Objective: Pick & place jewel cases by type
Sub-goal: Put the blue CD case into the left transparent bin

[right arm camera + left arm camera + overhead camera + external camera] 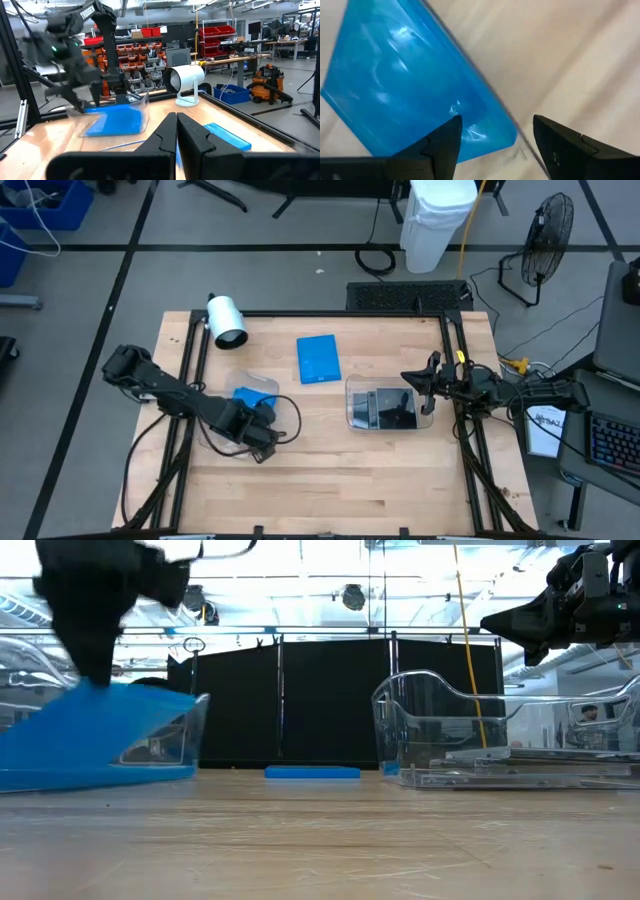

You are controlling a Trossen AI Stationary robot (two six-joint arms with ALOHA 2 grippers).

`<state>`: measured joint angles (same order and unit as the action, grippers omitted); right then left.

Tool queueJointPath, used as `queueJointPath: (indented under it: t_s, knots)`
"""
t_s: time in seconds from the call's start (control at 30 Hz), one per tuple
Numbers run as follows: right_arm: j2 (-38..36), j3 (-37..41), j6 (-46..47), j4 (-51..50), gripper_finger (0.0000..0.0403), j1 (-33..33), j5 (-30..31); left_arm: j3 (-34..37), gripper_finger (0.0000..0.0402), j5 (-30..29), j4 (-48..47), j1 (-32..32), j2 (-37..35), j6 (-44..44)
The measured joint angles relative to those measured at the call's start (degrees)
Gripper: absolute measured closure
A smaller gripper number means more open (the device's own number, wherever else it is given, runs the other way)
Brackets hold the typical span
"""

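Note:
The left gripper's fingers are on both sides of the tray's side (516, 123) next to the leaning blue case, so the robot should back away first and then grip just the case by its raised edge (489, 152).
A bright blue jewel case (405, 75) leans tilted in a clear tray (266, 385) at the table's left, its low edge (60, 775) down and its high edge toward the tray's wall (195, 720). My left gripper (497, 125) points down, open, over that case's corner (502, 137). A second blue jewel case (318, 360) lies flat on the table's far middle. Dark jewel cases (392, 408) lie flat in a clear tray (350, 405) at the right. My right gripper (176, 125) waits shut at the right edge, above that tray. My left gripper comes at the leaning blue case from above. One finger (445, 145) stands in front of the case's face near its corner, the other finger (560, 145) over bare table beyond the tray's wall. Whether either finger touches the case I cannot tell.
A white cylindrical device (226, 320) stands at the far left corner. Black frame rails (455, 360) run along the table's left, far and right sides. Bare wood (330, 470) stretches across the near half of the table.

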<state>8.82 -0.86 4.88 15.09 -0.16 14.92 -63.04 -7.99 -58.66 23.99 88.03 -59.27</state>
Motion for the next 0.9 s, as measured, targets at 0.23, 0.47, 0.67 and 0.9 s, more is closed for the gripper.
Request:
queueJointPath:
  t_s: [0.23,0.47,0.67,0.9]
  knots:
    - [0.0,0.0,-0.02,0.02,0.0399,0.0,0.0,-11.22,0.0156,-7.75,-4.84,1.28,-0.06,6.61]
    - [-0.02,0.01,0.0,0.04,0.0399,0.0,0.02,-5.2,0.0156,-6.68,-7.59,-2.15,-0.03,-2.38]
    - [-0.01,0.02,-0.01,0.04,0.0399,0.0,0.0,12.08,0.0156,3.02,20.52,-5.12,-0.75,-1.34]
    - [0.17,0.01,-0.01,0.28,0.0399,0.0,0.02,18.68,0.0156,4.52,33.38,-5.63,-2.24,0.26]
